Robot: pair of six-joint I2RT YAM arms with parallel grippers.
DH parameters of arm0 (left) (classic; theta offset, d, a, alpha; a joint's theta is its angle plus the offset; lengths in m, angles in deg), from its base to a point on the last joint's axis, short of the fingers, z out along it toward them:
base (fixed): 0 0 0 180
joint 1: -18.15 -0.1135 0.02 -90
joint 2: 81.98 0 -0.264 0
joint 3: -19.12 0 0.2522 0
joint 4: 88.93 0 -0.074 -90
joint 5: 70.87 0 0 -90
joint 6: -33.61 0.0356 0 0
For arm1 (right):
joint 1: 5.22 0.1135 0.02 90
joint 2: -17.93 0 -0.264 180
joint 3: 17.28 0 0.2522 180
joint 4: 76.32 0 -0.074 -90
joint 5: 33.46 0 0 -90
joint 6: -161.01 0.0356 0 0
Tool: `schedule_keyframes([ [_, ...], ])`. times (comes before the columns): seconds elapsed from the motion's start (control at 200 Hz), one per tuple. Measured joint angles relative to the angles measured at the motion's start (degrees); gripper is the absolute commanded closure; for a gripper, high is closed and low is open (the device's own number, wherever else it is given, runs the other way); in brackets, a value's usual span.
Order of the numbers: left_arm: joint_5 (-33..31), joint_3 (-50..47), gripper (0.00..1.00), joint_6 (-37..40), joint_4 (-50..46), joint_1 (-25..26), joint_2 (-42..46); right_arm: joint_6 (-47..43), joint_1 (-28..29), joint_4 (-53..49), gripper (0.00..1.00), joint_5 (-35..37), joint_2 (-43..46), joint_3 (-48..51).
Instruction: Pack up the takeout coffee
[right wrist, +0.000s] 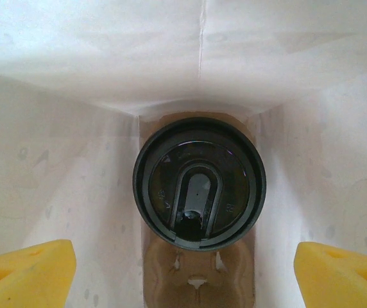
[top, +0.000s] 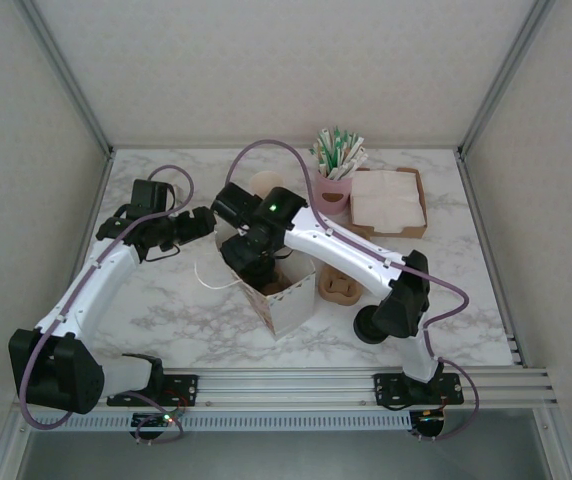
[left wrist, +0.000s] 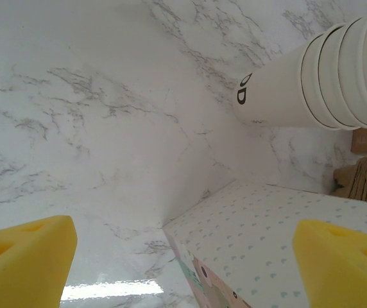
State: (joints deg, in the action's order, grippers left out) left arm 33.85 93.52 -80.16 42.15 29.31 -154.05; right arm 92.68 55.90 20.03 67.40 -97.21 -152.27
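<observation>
The takeout coffee (right wrist: pixel 199 183) is standing upright in its carrier, free of my open fingers, so my right gripper should keep going up until it clears the bag's top edge (top: pixel 294 283).
The takeout coffee (right wrist: pixel 199 183), a cup under a round black lid, stands upright inside the white paper bag (top: pixel 288 300), seated in a brown cardboard carrier (right wrist: pixel 196 282) on the bag's floor. My right gripper (right wrist: pixel 185 273) hangs above it in the bag's mouth, open, its yellow fingertips (right wrist: pixel 26 273) wide on either side and touching nothing. From above, the right gripper (top: pixel 254 258) reaches down into the bag. My left gripper (top: pixel 204 222) hovers just left of the bag, open and empty, with the bag's dotted wall (left wrist: pixel 267 244) and the marble below it.
A stack of lidless cream cups (left wrist: pixel 324 77) stands behind the bag (top: pixel 266 185). A pink cup of stirrers (top: pixel 334 190) and a brown napkin tray (top: pixel 411 225) sit at the back right. Another cardboard carrier (top: pixel 338 287) lies right of the bag.
</observation>
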Motion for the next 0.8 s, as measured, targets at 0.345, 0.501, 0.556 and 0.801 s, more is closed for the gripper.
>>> schedule_keyframes([
  [0.345, 0.0, 0.0, 0.13, 0.0, 0.0, 0.0, 0.0, 0.0, 0.0, -0.5, 0.11, 0.0, 2.2, -1.5],
  [0.501, 0.0, 0.0, 0.13, 0.0, 0.0, 0.0, 0.0, 0.0, 0.3, -0.8, 0.12, 0.6, 3.3, -2.1],
  [0.556, 0.0, 0.0, 0.13, 0.0, 0.0, 0.0, 0.0, 0.0, 0.4, -1.0, 0.12, 0.9, 3.6, -2.4],
  [0.801, 0.0, 0.0, 0.13, 0.0, 0.0, 0.0, 0.0, -0.2, 0.8, -1.3, 0.12, 1.5, 4.4, -3.3],
])
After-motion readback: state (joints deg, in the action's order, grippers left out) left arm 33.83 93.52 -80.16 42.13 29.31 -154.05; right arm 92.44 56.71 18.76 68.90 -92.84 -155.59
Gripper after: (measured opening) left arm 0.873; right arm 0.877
